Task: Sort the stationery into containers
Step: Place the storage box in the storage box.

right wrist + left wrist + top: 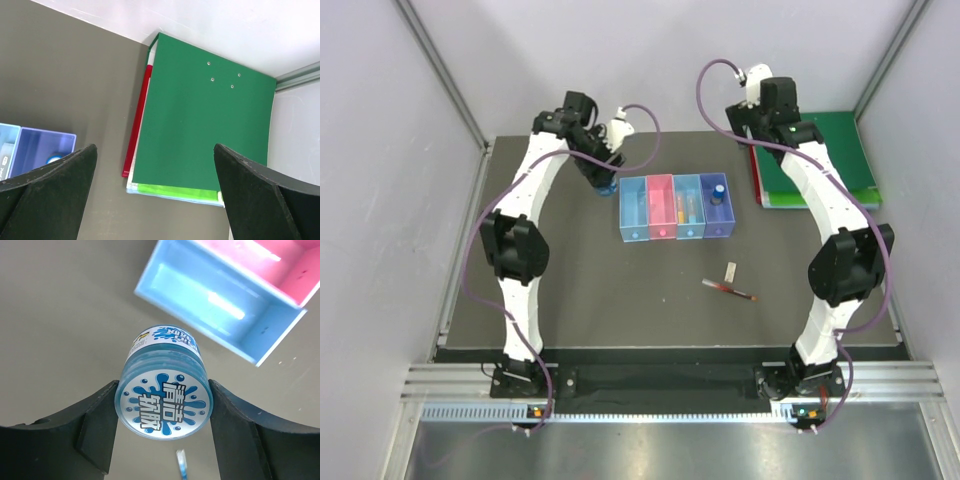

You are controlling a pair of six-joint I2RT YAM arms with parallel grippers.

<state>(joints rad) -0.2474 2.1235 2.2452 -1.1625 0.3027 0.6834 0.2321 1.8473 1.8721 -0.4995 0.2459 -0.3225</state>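
Observation:
The round blue jar (607,188) hangs lid up beside the empty blue tray (634,205). My left gripper should keep moving the jar over until it stands inside the tray.
My left gripper (604,178) (163,412) is shut on a round blue jar (163,390) with a blue splash label on its lid, just left of the trays; in the top view the jar (606,187) shows under the fingers. The blue tray (633,215) (200,295) lies beside it, then the pink tray (661,190) (270,265), light blue tray (689,225) and purple tray (718,225) (35,145). A dark-blue round item (718,189) sits in the purple tray. A red pen (729,291) and a white eraser (730,270) lie in front. My right gripper (760,108) (155,195) is open and empty.
A large green binder (840,155) (205,120) lies at the back right, under the right gripper. A thin blue-white item (182,466) lies on the table near the left fingers. Small sticks lie in the light blue tray. Walls close in on both sides.

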